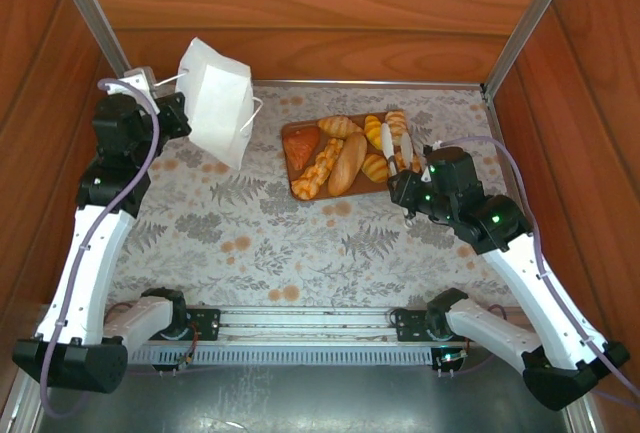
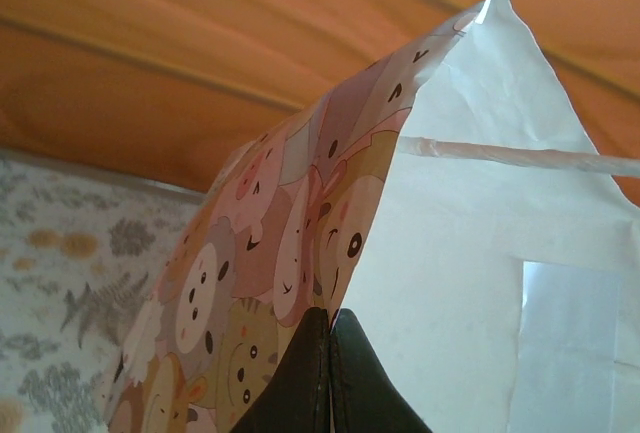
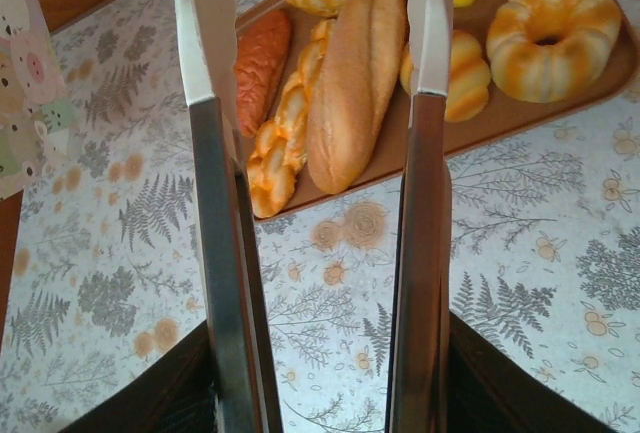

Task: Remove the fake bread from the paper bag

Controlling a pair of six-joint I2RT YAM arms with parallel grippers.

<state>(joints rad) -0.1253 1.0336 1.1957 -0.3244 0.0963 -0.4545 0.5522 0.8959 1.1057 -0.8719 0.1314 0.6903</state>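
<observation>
My left gripper should keep lowering the paper bag (image 1: 220, 103) until it stands, then let go, as it hangs clear of the bread, with open table (image 1: 258, 158) beside the brown board.
The paper bag (image 1: 215, 98) hangs tilted in the air at the back left, white with cartoon animals on one side (image 2: 260, 283). My left gripper (image 1: 180, 113) is shut on its edge (image 2: 330, 318). Several pieces of fake bread (image 1: 348, 158) lie on a brown board (image 1: 296, 135): a long loaf (image 3: 355, 83), a braid (image 3: 285, 138), a reddish wedge (image 3: 262, 53), and a ring (image 3: 550, 38). My right gripper (image 1: 420, 178) is shut on metal tongs (image 3: 215, 253). Their white tips (image 1: 386, 140) hover spread over the board's right part with nothing between them.
Wooden walls with metal posts enclose the floral-patterned table (image 1: 260, 243) on three sides. The bag's corner (image 3: 25, 73) shows at the left edge of the right wrist view. Open table lies in front of the board.
</observation>
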